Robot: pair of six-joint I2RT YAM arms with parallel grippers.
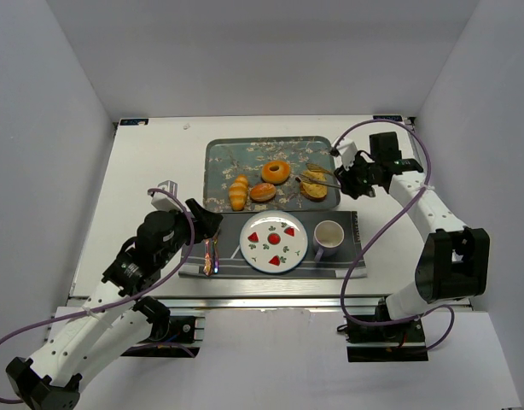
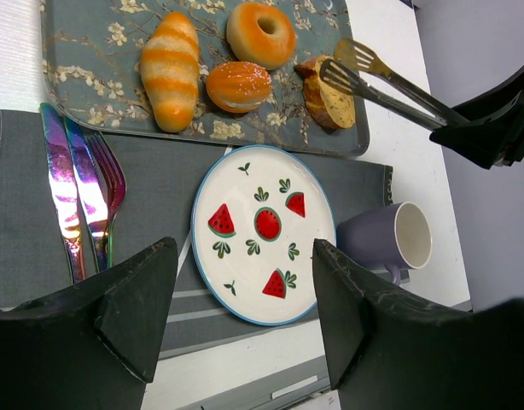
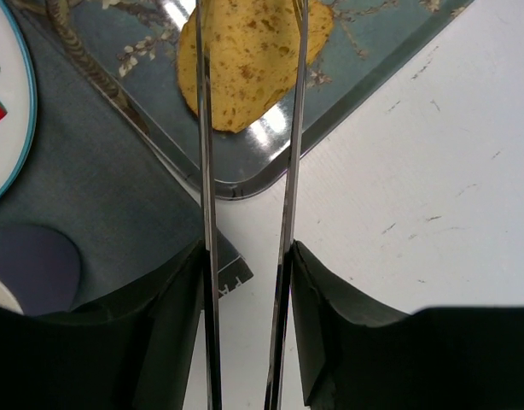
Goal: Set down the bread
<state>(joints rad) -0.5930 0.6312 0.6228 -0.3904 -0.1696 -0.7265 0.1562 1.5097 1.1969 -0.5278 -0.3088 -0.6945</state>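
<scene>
The tong tips [image 2: 346, 64] are spread over the toasted bread slice, clear of the glazed bun, so my right gripper keeps going down and closes them on the slice [image 2: 330, 100].
A toasted bread slice [image 1: 313, 184] [image 3: 249, 60] rests at the right end of the floral tray [image 1: 219, 154]. My right gripper [image 1: 354, 178] [image 3: 245, 290] is shut on metal tongs [image 1: 326, 177] [image 3: 206, 171], with one tong arm against each finger. The tong tips [image 2: 352, 64] are spread, one on each side of the slice [image 2: 330, 98]. A white plate with watermelon print [image 1: 273, 243] [image 2: 245, 256] lies on the grey placemat in front of the tray. My left gripper [image 1: 206, 224] [image 2: 245, 299] hovers open over the mat's near edge, holding nothing.
On the tray also lie a croissant [image 1: 237, 191], a glazed bun [image 1: 262, 191] and a doughnut [image 1: 276, 171]. A purple mug [image 1: 328, 237] stands right of the plate. Iridescent cutlery [image 1: 212, 256] lies left of it on the placemat [image 1: 347, 224].
</scene>
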